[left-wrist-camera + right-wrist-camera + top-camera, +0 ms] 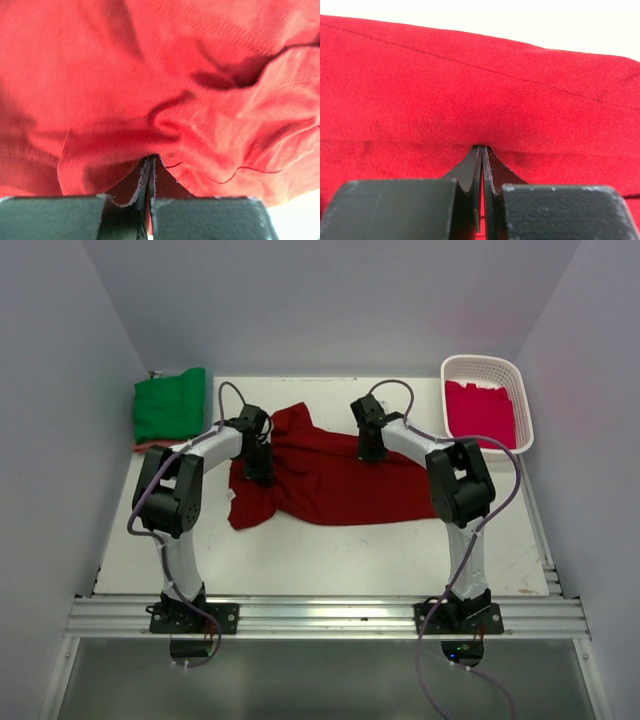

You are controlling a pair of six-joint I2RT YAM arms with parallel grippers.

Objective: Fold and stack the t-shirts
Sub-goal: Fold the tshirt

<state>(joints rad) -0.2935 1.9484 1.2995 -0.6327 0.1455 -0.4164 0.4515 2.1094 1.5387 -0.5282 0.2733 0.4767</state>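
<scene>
My left gripper is pressing, shut, on wrinkled cloth [167,122] well inside the dark red t-shirt. I should keep it shut and move it back to the shirt's near edge [278,513] to straighten the shirt.
A large dark red t-shirt [330,480] lies spread and rumpled in the middle of the table. My left gripper [262,472] is shut on its left part; the left wrist view shows the jaws [150,161] pinching wrinkled red cloth [160,75]. My right gripper [372,452] is shut on the shirt's far edge; the right wrist view shows the jaws [482,150] closed on smooth red cloth [470,90]. A crimson-pink shirt [480,412] lies in the basket. A folded green shirt [170,405] sits at the far left on a salmon-pink one [140,446].
The white lattice basket [520,405] stands at the far right corner. Grey walls close in the table on three sides. A metal rail [320,615] runs along the near edge by the arm bases.
</scene>
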